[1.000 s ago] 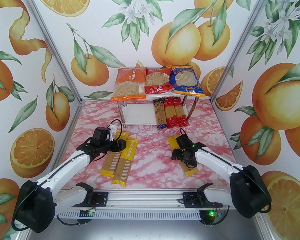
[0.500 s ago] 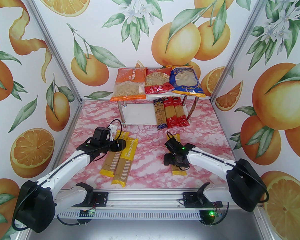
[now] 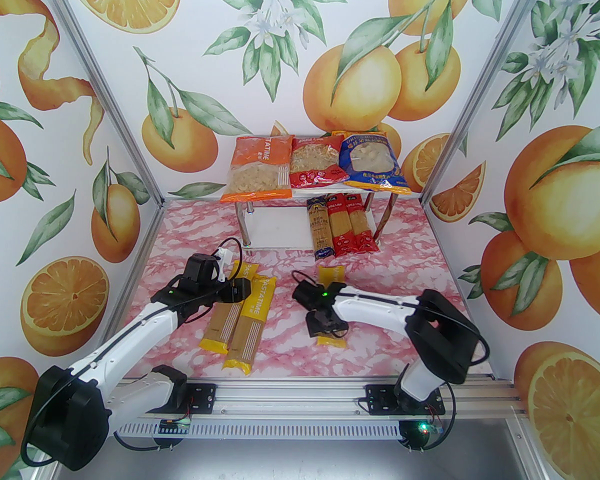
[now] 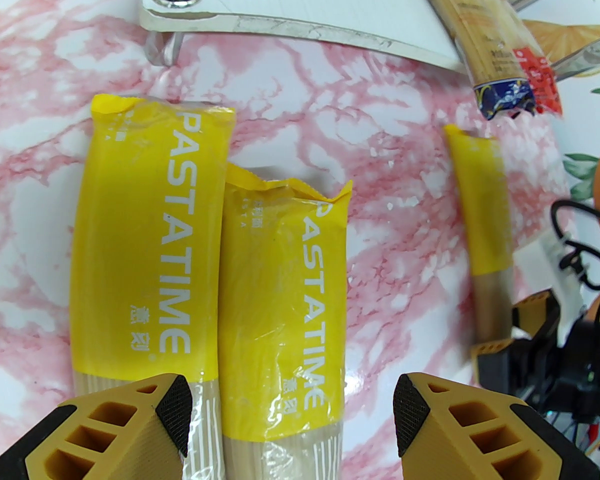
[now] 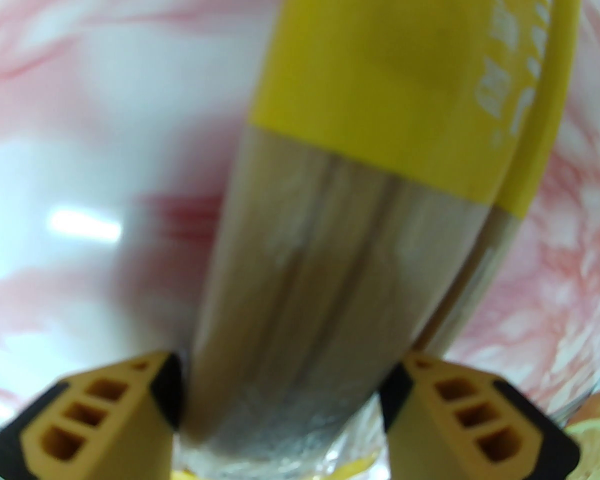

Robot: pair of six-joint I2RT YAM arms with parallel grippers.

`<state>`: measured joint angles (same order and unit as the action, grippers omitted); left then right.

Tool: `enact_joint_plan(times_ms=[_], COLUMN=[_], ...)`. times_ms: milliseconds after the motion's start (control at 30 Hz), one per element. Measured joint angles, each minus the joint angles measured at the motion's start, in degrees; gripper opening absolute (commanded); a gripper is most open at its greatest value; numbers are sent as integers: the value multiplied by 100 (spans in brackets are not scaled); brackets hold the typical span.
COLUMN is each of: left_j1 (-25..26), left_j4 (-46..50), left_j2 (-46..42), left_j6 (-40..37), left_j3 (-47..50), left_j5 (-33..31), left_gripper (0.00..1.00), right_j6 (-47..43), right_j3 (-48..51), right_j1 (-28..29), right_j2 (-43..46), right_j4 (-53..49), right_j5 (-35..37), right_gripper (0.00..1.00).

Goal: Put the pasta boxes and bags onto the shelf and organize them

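Next, I open my right gripper, as the yellow pack slants in it, then line up with the pack and grip its clear middle squarely before shelving it.
The shelf (image 3: 275, 230) stands at the back, with the orange bag (image 3: 257, 175), red bag (image 3: 312, 168) and blue bag (image 3: 370, 160) side by side on its top board. On the right of the lower board lie a dark blue pack (image 3: 320, 228) and two red packs (image 3: 350, 224). Two yellow spaghetti packs (image 3: 240, 318) rest together on the table; my left gripper (image 3: 232, 295) hovers open over them, its fingers (image 4: 172, 403) straddling the right one (image 4: 280, 293). My right gripper (image 3: 325, 318) is shut on the third yellow pack (image 5: 330, 268), gripping its clear middle.
The pink marbled table (image 3: 290, 348) has free room between the arms and in front of the shelf. The left half of the lower board (image 4: 290, 13) is bare. Chrome legs (image 3: 244, 223) stand at the shelf's corners. Patterned walls enclose three sides.
My right arm has swung left toward the table's middle, carrying the yellow pack, which has turned from slanted to pointing at the shelf. The left arm has stayed put.
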<state>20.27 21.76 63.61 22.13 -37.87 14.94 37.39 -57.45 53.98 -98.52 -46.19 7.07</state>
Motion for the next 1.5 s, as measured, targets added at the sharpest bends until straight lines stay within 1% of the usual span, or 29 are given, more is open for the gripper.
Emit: enact_joint_plan(times_ms=[167, 367, 500, 533, 567, 733, 900, 967, 1033, 1233, 1500], left_j1=[-2, -13, -24, -26, -28, -35, -39, -39, -39, -39, -50], left_j4=[39, 61, 79, 81, 101, 203, 223, 240, 238, 251, 254], left_j2=[-79, -111, -122, -133, -155, -348, -374, -374, -374, -367, -369], left_j6=[-2, 0, -2, -2, -11, -22, -9, -2, -4, -20, -22], left_j3=[0, 0, 0, 0, 0, 4, 114, 127, 127, 127, 127], left_j5=[0, 0, 0, 0, -20, -136, -153, -153, -153, -151, -151], left_gripper=[71, 71, 71, 73, 73, 73, 74, 75, 76, 78, 77], right_j6=[-214, -199, -142, -87, -85, -105, -125, -85, -13, 341, 551], right_j3=[-505, -944, -1038, -1045, -1043, -1014, -1003, -973, -890, -675, -671], right_j1=[380, 417, 400, 380, 363, 378, 522, 568, 599, 601, 601], right_j2=[-391, -693, -752, -754, -719, -518, -76, 55, 105, -26, -365], right_j4=[13, -7, 22, 20, 70, 210, 197, 190, 184, 103, 184], right_j5=[-236, -540, -662, -693, -811, -1073, -968, -848, -728, -444, -407], right_gripper=[65, 66, 72, 81, 84, 91, 95, 100, 100, 100, 100])
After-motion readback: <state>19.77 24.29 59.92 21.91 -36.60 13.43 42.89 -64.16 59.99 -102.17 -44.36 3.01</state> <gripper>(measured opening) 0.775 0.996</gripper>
